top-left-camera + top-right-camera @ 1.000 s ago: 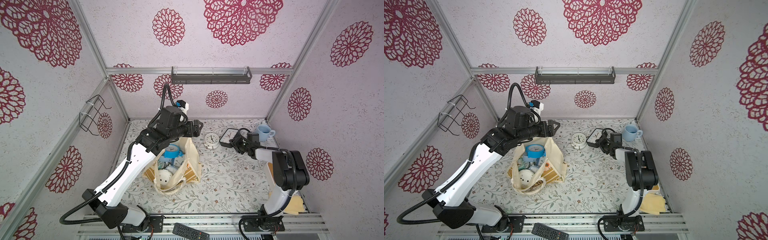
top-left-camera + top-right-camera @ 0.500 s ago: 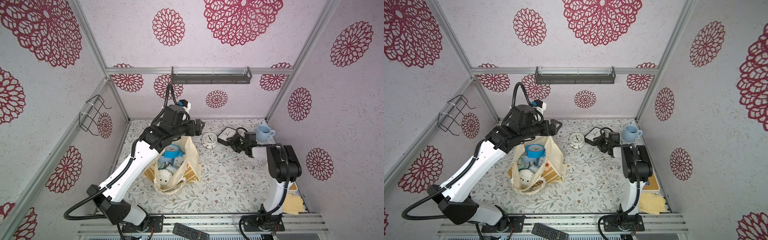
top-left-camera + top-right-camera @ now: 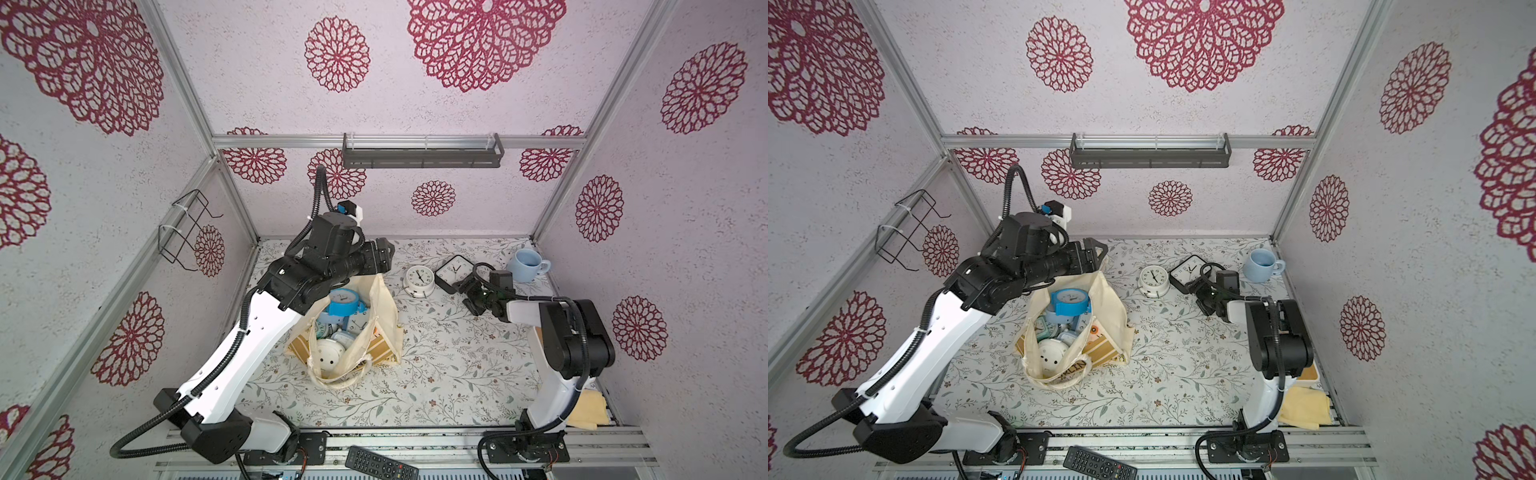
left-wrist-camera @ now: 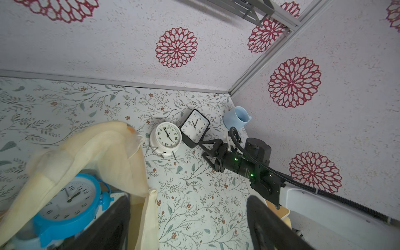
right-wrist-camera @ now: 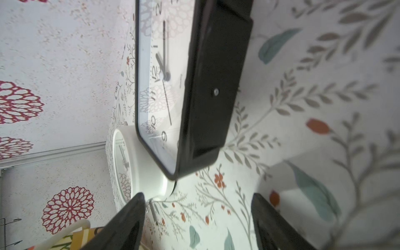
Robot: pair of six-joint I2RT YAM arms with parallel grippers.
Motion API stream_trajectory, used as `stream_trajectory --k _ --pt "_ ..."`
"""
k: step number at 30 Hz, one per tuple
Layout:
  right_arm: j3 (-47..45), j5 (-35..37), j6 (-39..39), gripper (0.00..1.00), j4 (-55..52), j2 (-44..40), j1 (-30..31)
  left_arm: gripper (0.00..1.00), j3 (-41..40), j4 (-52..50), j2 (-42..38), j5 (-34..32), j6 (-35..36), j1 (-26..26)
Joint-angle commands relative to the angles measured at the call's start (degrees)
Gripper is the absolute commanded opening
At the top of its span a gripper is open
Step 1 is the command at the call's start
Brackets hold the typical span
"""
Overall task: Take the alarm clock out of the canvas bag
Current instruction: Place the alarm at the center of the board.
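My left gripper is hanging over the bag's far rim [image 3: 368,281]. It should therefore take hold of the bag's near rim [image 3: 313,370] before my right gripper reaches for the blue alarm clock.
The cream canvas bag [image 3: 384,328] [image 3: 1113,316] stands open at mid-left of the table. A blue alarm clock [image 3: 343,305] [image 3: 1069,301] [image 4: 67,203] lies on top of several other clocks inside it. My left gripper [image 3: 384,257] [image 3: 1096,253] [image 4: 188,201] hangs open over the bag's far rim, with a strip of bag fabric beside one finger. A white round clock [image 3: 419,279] [image 4: 166,137] and a black square clock [image 3: 453,268] [image 5: 194,86] stand on the table. My right gripper [image 3: 467,297] [image 3: 1200,291] [image 5: 198,197] is open just short of the black clock, holding nothing.
A blue mug [image 3: 525,266] [image 4: 237,118] stands at the back right corner. A yellow cloth [image 3: 588,409] lies at the front right edge and a remote [image 3: 380,463] on the front rail. A wire rack [image 3: 183,232] and a shelf [image 3: 419,151] hang on the walls.
My right gripper has opened and drawn back a little from the black square clock, which stays beside the white clock. The left arm has shifted slightly above the bag.
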Motion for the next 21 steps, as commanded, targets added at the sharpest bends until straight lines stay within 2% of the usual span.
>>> stream_trajectory --k 1,6,10,16,19,21 --pt "2.28 1.92 -4.68 0.78 -6.17 -11.03 3.01 0.86 -0.06 -11.32 -4.96 -6.22 -5.70 -0.20" --pt "12.26 4.40 -20.98 0.75 -20.61 -21.41 12.94 0.86 1.14 -31.53 -6.61 -11.47 -13.30 -0.16" --pt "20.82 8.25 -34.55 0.73 -28.96 -25.02 23.31 0.85 -0.91 -41.08 -6.87 -14.09 -15.81 -0.10" --pt "34.32 17.63 -53.89 0.72 -39.50 -22.22 38.00 0.84 -9.29 -48.16 -5.68 -17.48 -17.59 -0.06" --pt "40.03 21.10 -57.85 0.73 -43.19 -18.28 41.63 0.82 -14.67 -46.06 -6.20 -17.07 -17.37 -0.05" --pt "44.27 22.15 -57.36 0.73 -45.44 -15.12 42.78 0.81 -17.78 -44.22 -7.39 -17.47 -18.14 0.25"
